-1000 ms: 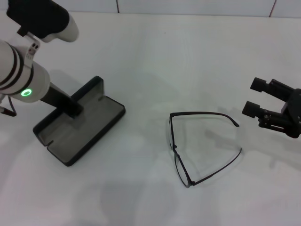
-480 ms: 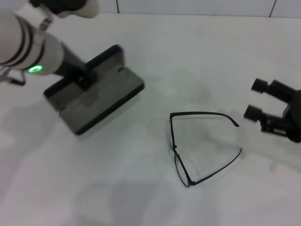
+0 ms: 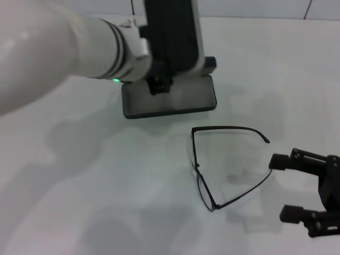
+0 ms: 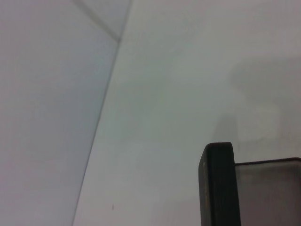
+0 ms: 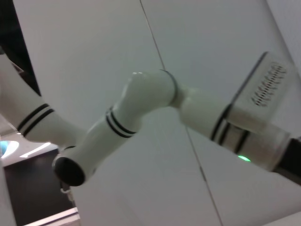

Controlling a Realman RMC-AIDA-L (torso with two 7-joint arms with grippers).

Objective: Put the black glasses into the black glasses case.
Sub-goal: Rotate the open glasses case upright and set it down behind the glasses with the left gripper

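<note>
My left gripper should lower the case next to the far temple arm (image 3: 228, 127) and let go, as the case's grey lining (image 3: 183, 96) is up and the way to the glasses is clear.
The black glasses (image 3: 197, 168) lie on the white table (image 3: 106, 175), temple arms unfolded and pointing right. The black glasses case (image 3: 175, 101) is open, its grey lining up, just behind the glasses. My left gripper (image 3: 159, 82) is shut on the case's back wall, and the arm reaches in from the left. The case's black edge (image 4: 218, 183) also shows in the left wrist view. My right gripper (image 3: 287, 187) is open, low at the right, just beyond the tip of the nearer temple arm. The right wrist view shows neither the glasses nor the case.
The table's back edge meets a white tiled wall (image 3: 255, 8). My left arm (image 3: 64, 48) spans the upper left of the head view and hides the table under it. It also shows in the right wrist view (image 5: 141, 103).
My left gripper has carried the open case from the table's left to behind the glasses and turned it. My right gripper has moved nearer to the table's front, beside the temple tips.
</note>
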